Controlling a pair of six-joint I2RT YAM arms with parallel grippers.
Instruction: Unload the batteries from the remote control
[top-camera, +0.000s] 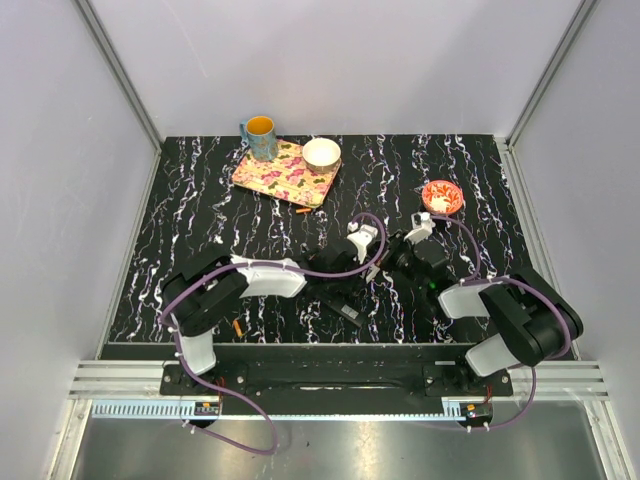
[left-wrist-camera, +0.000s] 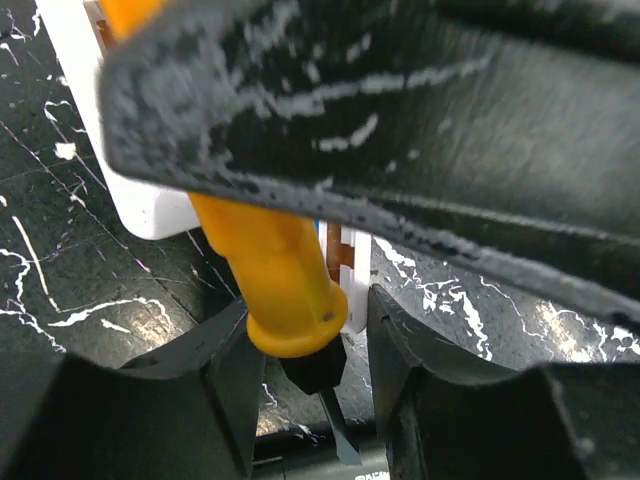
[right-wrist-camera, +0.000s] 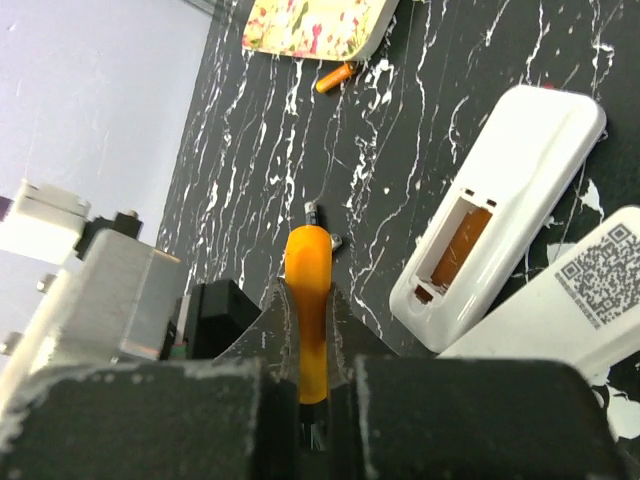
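Observation:
My right gripper should pull the screwdriver (left-wrist-camera: 314, 368) clear, because it stands between my left gripper's fingers. My left gripper should then clamp the QR-labelled remote's end (left-wrist-camera: 355, 316) before prying.
My right gripper (right-wrist-camera: 307, 312) is shut on an orange-handled screwdriver (right-wrist-camera: 306, 255). A white remote (right-wrist-camera: 500, 215) lies to its right with its battery bay open and brown inside; I make out no cell in it. A second white remote with a QR label (right-wrist-camera: 585, 285) lies beside it. In the left wrist view the screwdriver (left-wrist-camera: 270, 255) points its tip down over my left gripper (left-wrist-camera: 305, 345), which is closed on the white remote (left-wrist-camera: 130, 195) behind. One orange battery (right-wrist-camera: 335, 77) lies by the tray, also in the top view (top-camera: 303, 211). Another orange cell (top-camera: 237, 326) lies near the left arm.
A floral tray (top-camera: 270, 178) at the back holds a white bowl (top-camera: 321, 153), with a mug (top-camera: 259, 134) at its corner. A red bowl (top-camera: 442, 196) stands at the right. A flat black bar (top-camera: 345, 311) lies near the front edge. Both arms meet at the table's middle.

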